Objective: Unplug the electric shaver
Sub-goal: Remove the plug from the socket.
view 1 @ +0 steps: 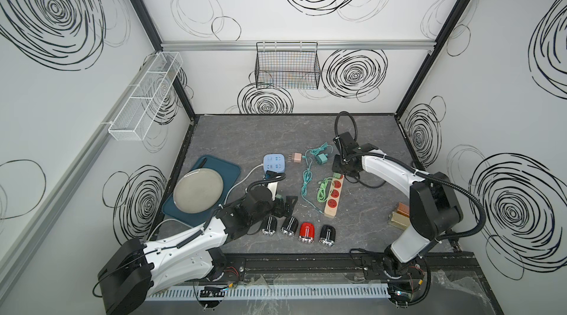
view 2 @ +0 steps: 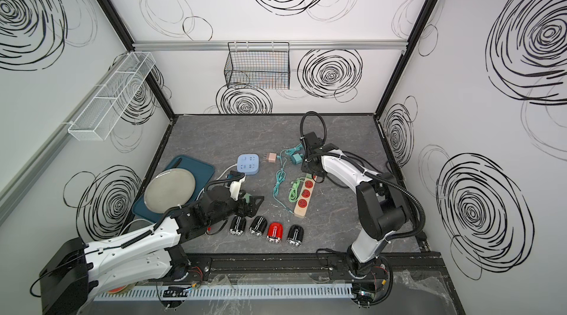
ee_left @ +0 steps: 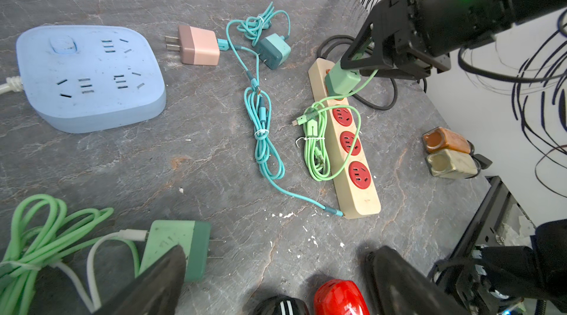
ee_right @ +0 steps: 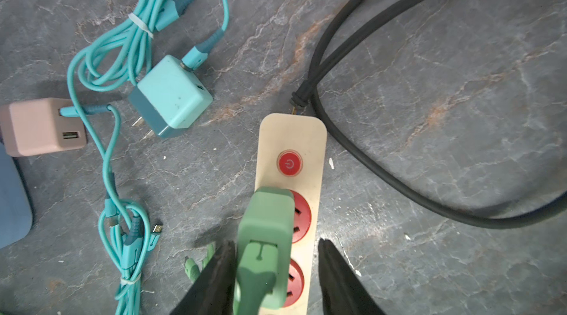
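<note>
My left gripper should hold the power strip's cable end tight before my right gripper pulls, because the green plug is in a beige power strip that lies loose.
Five electric shavers lie in a row at the table's front: three black ones and two red ones. No cable runs into any of them. A green plug sits in the first red socket of the beige power strip. Its green cable is bundled beside the strip with its end loose. My right gripper is open astride this plug, one finger against it and the other apart. My left gripper is wide open above the shavers, beside a loose green charger.
A blue socket cube, a pink charger and a teal charger with teal cable lie mid-table. A grey plate rests on a dark blue tray at the left. Two small jars lie at the right.
</note>
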Robot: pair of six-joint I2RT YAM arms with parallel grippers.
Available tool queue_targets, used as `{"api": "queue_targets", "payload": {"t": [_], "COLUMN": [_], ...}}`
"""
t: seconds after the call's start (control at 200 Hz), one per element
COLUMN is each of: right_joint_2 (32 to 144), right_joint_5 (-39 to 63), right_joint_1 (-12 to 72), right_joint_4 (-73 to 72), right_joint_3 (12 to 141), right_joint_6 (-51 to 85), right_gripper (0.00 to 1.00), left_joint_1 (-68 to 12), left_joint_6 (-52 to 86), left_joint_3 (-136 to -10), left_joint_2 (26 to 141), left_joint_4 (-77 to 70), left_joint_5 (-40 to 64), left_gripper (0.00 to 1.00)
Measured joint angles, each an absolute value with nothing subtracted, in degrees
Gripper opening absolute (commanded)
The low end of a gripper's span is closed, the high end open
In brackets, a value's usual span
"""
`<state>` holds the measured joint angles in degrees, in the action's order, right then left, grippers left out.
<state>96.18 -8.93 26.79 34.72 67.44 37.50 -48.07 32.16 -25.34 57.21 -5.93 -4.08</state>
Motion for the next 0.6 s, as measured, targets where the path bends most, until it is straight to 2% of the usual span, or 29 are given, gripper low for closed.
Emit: {"api": "queue_targets", "payload": {"t": [0.225, 0.345, 0.44, 0.6], "right_joint_2": [99.4, 100.4, 100.4, 100.4], "right_joint_5": [-7.8, -7.8, -8.1, -9.0], "right_joint_1": [26.7, 26.8, 26.9, 27.9], "right_joint_4": [33.3, 33.8, 34.0, 33.6], "right_joint_3": [67.6, 68.4, 68.5, 69.1], "right_joint_6": [37.1, 36.9, 36.7, 34.0], "right_gripper": [0.38, 0.29, 0.24, 0.22], "left_joint_1": [-47.9, -47.0, -45.3, -40.6], "left_joint_6": [32.4, 32.7, 33.2, 34.5], "left_joint_3": [-25.3, -25.4, -25.4, -25.6], "left_joint_2": [57.2, 57.5, 57.7, 58.4], "left_joint_4": [-5.9, -5.9, -5.9, -6.4], "left_joint_5": [-4.0, -3.6, -2.5, 1.3], "left_gripper": [0.99, 0.99, 0.99, 0.99]}}
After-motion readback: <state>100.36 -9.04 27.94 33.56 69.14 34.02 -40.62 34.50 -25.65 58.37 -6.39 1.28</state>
